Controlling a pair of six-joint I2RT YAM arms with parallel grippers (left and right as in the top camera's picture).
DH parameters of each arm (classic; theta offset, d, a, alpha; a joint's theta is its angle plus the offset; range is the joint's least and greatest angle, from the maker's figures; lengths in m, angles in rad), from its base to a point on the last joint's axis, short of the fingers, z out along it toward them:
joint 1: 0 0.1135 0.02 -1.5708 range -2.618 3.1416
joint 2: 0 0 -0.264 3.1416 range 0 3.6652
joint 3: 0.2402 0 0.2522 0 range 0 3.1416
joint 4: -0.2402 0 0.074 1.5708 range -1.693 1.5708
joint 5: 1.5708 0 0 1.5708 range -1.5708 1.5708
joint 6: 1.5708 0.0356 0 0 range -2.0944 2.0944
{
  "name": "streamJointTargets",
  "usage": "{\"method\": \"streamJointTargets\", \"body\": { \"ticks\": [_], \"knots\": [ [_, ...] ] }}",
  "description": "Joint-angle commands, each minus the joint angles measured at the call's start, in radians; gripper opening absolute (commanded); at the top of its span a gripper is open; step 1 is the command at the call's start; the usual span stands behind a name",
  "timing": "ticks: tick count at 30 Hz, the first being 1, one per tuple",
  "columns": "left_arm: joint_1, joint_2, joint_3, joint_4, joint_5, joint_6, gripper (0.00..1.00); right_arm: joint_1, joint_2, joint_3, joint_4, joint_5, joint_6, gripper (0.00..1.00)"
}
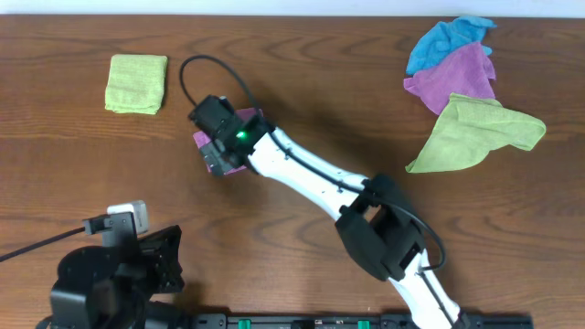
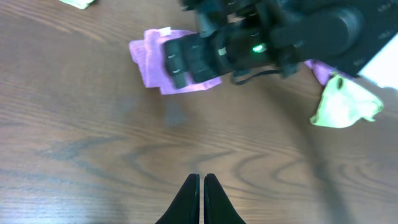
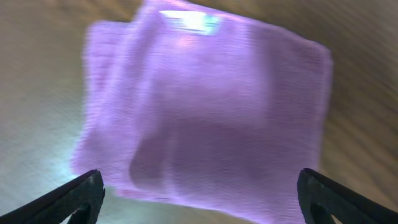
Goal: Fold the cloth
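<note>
My right gripper is above the folded purple cloth it covers [image 1: 203,140]. I should lower it next and slide the cloth toward the middle of the table, before my left gripper carries that cloth onto the folded green cloth [image 1: 136,84].
A folded purple cloth [image 1: 245,120] lies on the table left of centre. It shows in the left wrist view [image 2: 152,56] and fills the right wrist view [image 3: 205,112]. My right gripper [image 3: 199,193] is wide open just above it, one finger at each side, holding nothing. In the overhead view the right gripper [image 1: 218,137] covers most of the cloth. My left gripper [image 2: 201,186] is shut and empty above bare wood near the front; in the overhead view the left arm [image 1: 114,274] sits at the front left.
A folded green cloth [image 1: 136,83] lies at the back left. A pile of unfolded cloths sits at the back right: blue [image 1: 448,38], purple [image 1: 457,78] and green [image 1: 475,132]. The green one also shows in the left wrist view [image 2: 345,102].
</note>
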Motion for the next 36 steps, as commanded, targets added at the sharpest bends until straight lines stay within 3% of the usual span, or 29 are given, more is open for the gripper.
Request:
{"method": "streamJointTargets", "body": {
  "ticks": [1, 2, 4, 5, 6, 7, 8, 9, 10, 18, 24, 30, 36],
  "knots": [
    [0.006, 0.002, -0.085, 0.026, -0.040, 0.005, 0.06, -0.045, 0.006, -0.008, -0.017, 0.011, -0.010, 0.96],
    [0.006, 0.002, -0.126, 0.047, -0.040, -0.016, 0.13, -0.058, 0.006, -0.008, -0.029, 0.011, 0.000, 0.99],
    [0.006, 0.002, -0.235, 0.123, -0.025, -0.062, 0.44, -0.100, 0.000, -0.008, -0.071, -0.005, 0.025, 0.99],
    [0.006, 0.002, -0.283, 0.163, -0.024, -0.079, 0.50, -0.116, -0.002, -0.008, -0.082, -0.024, 0.026, 0.98],
    [0.006, 0.002, -0.329, 0.211, -0.022, -0.091, 0.63, -0.140, -0.002, -0.008, -0.092, -0.065, 0.026, 0.92],
    [0.006, 0.002, -0.371, 0.265, -0.022, -0.103, 0.82, -0.161, -0.002, -0.008, -0.098, -0.104, 0.026, 0.78],
    [0.006, 0.002, -0.412, 0.325, -0.022, -0.123, 0.98, -0.185, -0.002, -0.008, -0.098, -0.150, 0.026, 0.31],
    [0.007, 0.002, -0.444, 0.380, -0.022, -0.139, 0.95, -0.202, -0.002, -0.008, -0.098, -0.183, 0.026, 0.04],
    [0.007, 0.002, -0.475, 0.432, -0.029, -0.155, 0.95, -0.219, -0.002, -0.008, -0.093, -0.219, 0.026, 0.01],
    [0.007, 0.145, -0.679, 0.789, -0.109, -0.333, 0.95, -0.246, -0.002, -0.008, 0.013, -0.433, 0.024, 0.01],
    [0.008, 0.282, -0.679, 0.857, -0.103, -0.375, 0.95, -0.170, 0.000, -0.009, 0.056, -0.354, -0.069, 0.01],
    [0.007, 0.288, -0.678, 0.964, 0.008, -0.388, 0.95, -0.150, 0.032, -0.010, 0.052, -0.309, -0.084, 0.01],
    [0.007, 0.288, -0.678, 0.976, 0.038, -0.388, 0.96, -0.150, 0.107, -0.010, 0.034, -0.302, -0.082, 0.01]
  ]
}}
